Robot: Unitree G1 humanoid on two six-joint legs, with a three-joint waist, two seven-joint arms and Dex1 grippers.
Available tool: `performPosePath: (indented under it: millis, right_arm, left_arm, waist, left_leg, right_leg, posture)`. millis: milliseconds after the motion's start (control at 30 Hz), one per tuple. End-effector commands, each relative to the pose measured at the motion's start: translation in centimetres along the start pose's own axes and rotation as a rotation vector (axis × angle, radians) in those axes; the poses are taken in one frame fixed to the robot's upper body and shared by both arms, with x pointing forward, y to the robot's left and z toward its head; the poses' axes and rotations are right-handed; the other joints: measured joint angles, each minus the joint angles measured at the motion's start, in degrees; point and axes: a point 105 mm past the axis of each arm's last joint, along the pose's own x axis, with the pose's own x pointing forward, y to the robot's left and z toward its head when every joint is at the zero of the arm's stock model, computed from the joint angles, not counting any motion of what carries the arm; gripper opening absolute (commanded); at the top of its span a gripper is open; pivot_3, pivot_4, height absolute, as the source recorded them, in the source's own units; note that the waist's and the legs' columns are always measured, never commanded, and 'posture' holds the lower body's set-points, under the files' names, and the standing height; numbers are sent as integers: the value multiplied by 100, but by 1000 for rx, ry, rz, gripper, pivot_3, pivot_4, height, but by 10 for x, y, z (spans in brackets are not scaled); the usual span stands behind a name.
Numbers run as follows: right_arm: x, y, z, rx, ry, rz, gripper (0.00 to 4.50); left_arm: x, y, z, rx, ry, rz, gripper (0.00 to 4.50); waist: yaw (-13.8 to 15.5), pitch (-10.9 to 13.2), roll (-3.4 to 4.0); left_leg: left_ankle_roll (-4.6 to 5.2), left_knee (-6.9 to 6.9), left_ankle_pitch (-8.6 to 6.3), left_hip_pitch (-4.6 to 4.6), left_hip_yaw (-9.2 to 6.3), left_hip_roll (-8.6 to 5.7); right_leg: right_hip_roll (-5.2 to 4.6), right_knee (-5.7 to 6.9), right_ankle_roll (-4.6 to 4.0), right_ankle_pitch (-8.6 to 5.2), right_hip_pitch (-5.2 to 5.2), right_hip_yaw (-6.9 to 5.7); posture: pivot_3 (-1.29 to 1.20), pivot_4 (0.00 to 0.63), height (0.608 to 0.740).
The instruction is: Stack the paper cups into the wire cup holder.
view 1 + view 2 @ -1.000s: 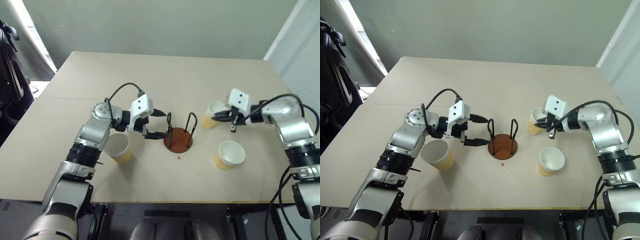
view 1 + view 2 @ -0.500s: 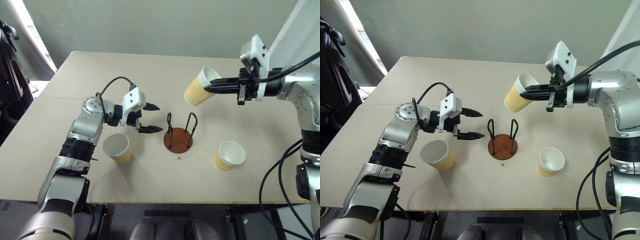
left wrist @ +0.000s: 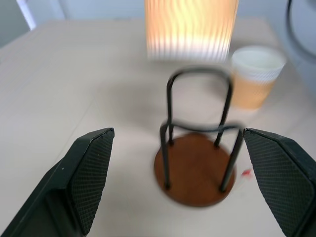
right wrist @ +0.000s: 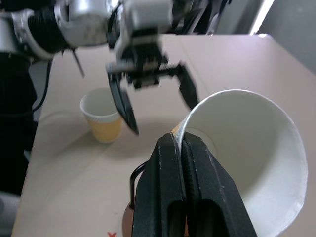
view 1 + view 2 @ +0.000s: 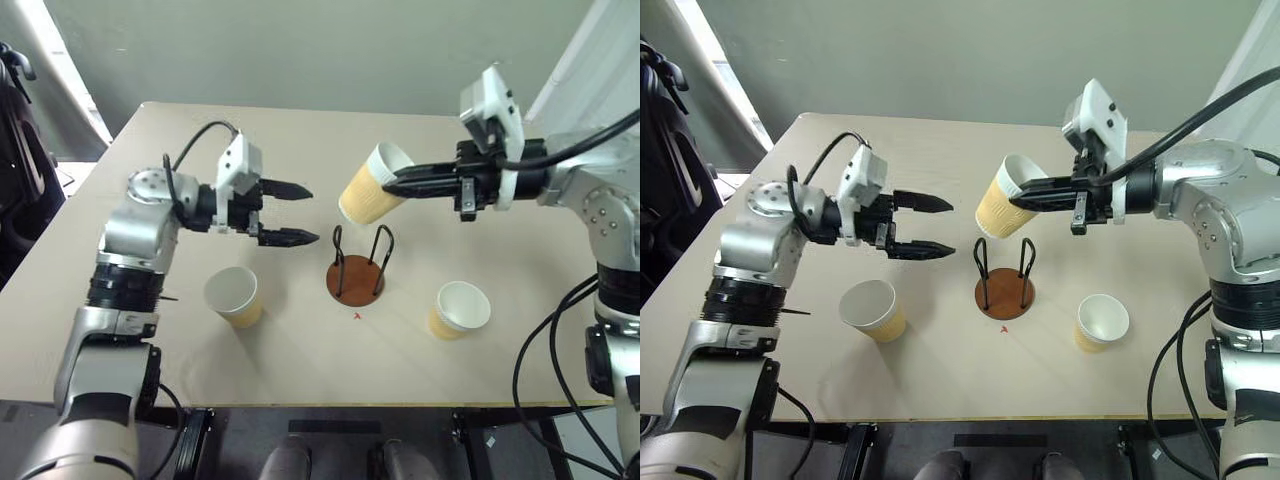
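Note:
The cup's bottom (image 5: pixel 354 212) points down toward the empty holder, so the robot's right gripper should keep lowering the cup by its rim and let it go inside the holder's loops (image 5: pixel 361 262).
My right gripper (image 5: pixel 390 188) is shut on the rim of one paper cup (image 5: pixel 372 185) and holds it tilted in the air, just above and behind the wire cup holder (image 5: pixel 357 275). In the right wrist view its fingers (image 4: pixel 173 197) pinch the cup's wall (image 4: pixel 247 148). The holder's reddish-brown base (image 3: pixel 195 168) is bare between the black loops. Left of the holder and raised off the table, my left gripper (image 5: pixel 313 213) is open, pointing toward it, nothing between its fingers (image 3: pixel 89 173). A second cup (image 5: pixel 233 295) stands below my left arm, and a third (image 5: pixel 460 308) right of the holder.
The tan table (image 5: pixel 300 390) has its front edge close to me. A dark chair or bag (image 5: pixel 20 150) stands off its left side. A grey wall rises behind the far edge.
My right gripper has lifted its cup off the table and carried it left to above the holder. My left gripper has risen and drawn back left, still open.

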Motion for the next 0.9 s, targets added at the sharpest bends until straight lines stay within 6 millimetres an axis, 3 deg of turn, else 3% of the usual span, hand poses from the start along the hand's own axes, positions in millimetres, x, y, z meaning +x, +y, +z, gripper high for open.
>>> performPosePath:
  millis: [33, 633, 733, 900]
  right_arm:
    - [2, 4, -2, -76, 32, 12, 25]
    - [16, 15, -35, -204, 169, 99, 25]
    - [18, 16, -35, -211, 163, 106, 601]
    - [25, 11, -23, -199, 76, 60, 2365]
  left_arm:
    - [-7, -7, 35, 49, -59, -28, 4500]
    - [-10, -7, 28, 53, -26, 0, 4500]
    - [-10, -6, 26, 53, -24, 4, 4500]
    - [-10, -6, 23, 48, -24, 11, 4500]
  waist:
    - [-2, 0, 0]
    - [-20, 0, 0]
    - [-21, 0, 0]
    - [-43, 0, 0]
  left_leg:
    - [0, -1, 0, 0, 0, 1]
    - [1, 0, 0, 1, -3, 3]
    - [1, 0, 0, 1, -3, 3]
    - [1, 0, 0, 2, -3, 4]
  right_leg:
    - [0, 0, 0, 0, -1, 1]
    - [0, 0, 0, 0, -1, 1]
    - [0, 0, 0, 0, -1, 1]
    - [0, 0, 0, 0, -1, 1]
  posture:
    - [0, 150, 740]
    - [0, 150, 740]
    - [0, 150, 740]
    - [0, 150, 740]
